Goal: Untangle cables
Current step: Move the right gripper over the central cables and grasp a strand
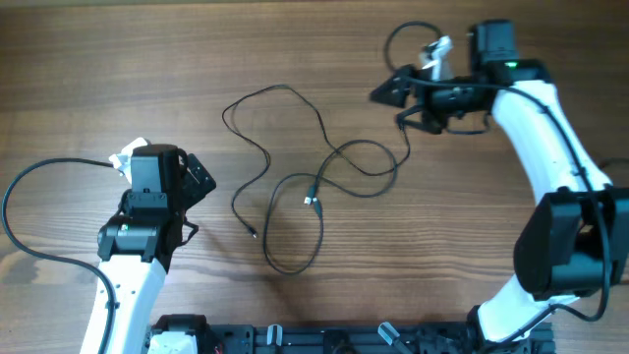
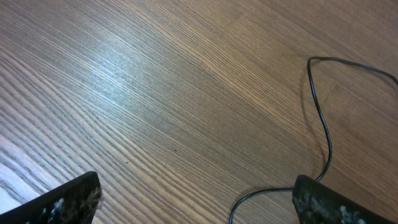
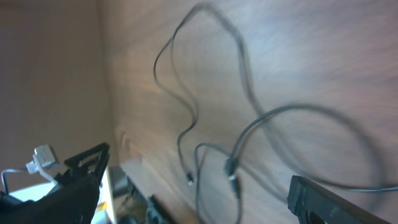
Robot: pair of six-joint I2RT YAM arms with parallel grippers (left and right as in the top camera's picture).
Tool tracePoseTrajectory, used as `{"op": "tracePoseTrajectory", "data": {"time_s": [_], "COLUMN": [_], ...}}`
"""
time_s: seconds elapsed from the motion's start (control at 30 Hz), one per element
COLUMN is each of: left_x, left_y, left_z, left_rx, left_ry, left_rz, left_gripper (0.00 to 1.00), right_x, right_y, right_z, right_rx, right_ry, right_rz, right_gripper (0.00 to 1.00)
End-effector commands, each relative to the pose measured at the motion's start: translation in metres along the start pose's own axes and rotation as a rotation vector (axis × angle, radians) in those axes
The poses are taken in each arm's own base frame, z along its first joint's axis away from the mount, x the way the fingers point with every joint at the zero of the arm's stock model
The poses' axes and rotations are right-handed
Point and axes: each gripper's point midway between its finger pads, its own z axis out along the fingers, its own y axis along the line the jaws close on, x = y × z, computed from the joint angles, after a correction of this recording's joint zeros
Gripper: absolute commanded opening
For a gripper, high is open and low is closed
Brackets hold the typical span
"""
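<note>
The bend [image 1: 284, 180] next to the middle plug is clear of the other cable, so the robot's right gripper goes on moving, open, toward that bend until its fingers are around it.
The cables [image 1: 313, 177] are thin black wires that lie in loose crossing loops at the middle of the table. One small plug end [image 1: 313, 202] is in the middle and another [image 1: 254, 233] is at the lower left. My left gripper [image 1: 200, 185] is open and empty, to the left of the cables. In the left wrist view its fingers [image 2: 199, 202] are wide apart and one strand [image 2: 323, 124] runs past the right finger. My right gripper [image 1: 398, 101] is open at the upper right, and one strand rises towards its lower finger. The right wrist view shows the jaws [image 3: 199, 186] wide apart above the blurred cables [image 3: 249, 124].
A thick black cord with a white connector [image 1: 436, 49] loops by the right wrist. The left arm's cord [image 1: 20, 187] loops at the far left. A black rail [image 1: 344, 339] runs along the front edge.
</note>
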Motion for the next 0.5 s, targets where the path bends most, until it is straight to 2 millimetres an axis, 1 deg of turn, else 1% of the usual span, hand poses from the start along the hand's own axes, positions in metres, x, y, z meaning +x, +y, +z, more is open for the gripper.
{"op": "tracePoseTrajectory", "data": {"time_s": [0.0, 0.07, 0.2, 0.23, 0.33, 0.43, 0.47], "left_x": [0.0, 0.0, 0.0, 0.0, 0.0, 0.0, 0.0], "left_y": [0.0, 0.0, 0.0, 0.0, 0.0, 0.0, 0.0], "left_z": [0.0, 0.0, 0.0, 0.0, 0.0, 0.0, 0.0], "left_rx": [0.004, 0.003, 0.004, 0.003, 0.004, 0.003, 0.003], "left_ry": [0.004, 0.004, 0.004, 0.004, 0.004, 0.004, 0.004], "left_rz": [-0.01, -0.01, -0.01, -0.01, -0.01, -0.01, -0.01], "left_gripper": [1.0, 1.0, 1.0, 1.0, 1.0, 1.0, 1.0], "right_x": [0.017, 0.03, 0.053, 0.057, 0.065, 0.08, 0.083], "right_y": [0.008, 0.015, 0.041, 0.044, 0.043, 0.052, 0.056], "right_z": [0.032, 0.049, 0.077, 0.084, 0.099, 0.11, 0.113], "right_rx": [0.071, 0.116, 0.115, 0.132, 0.226, 0.242, 0.242], "right_ry": [0.054, 0.076, 0.126, 0.121, 0.076, 0.086, 0.087], "right_rz": [0.099, 0.135, 0.125, 0.132, 0.229, 0.332, 0.339], "right_gripper": [1.0, 1.0, 1.0, 1.0, 1.0, 1.0, 1.0]}}
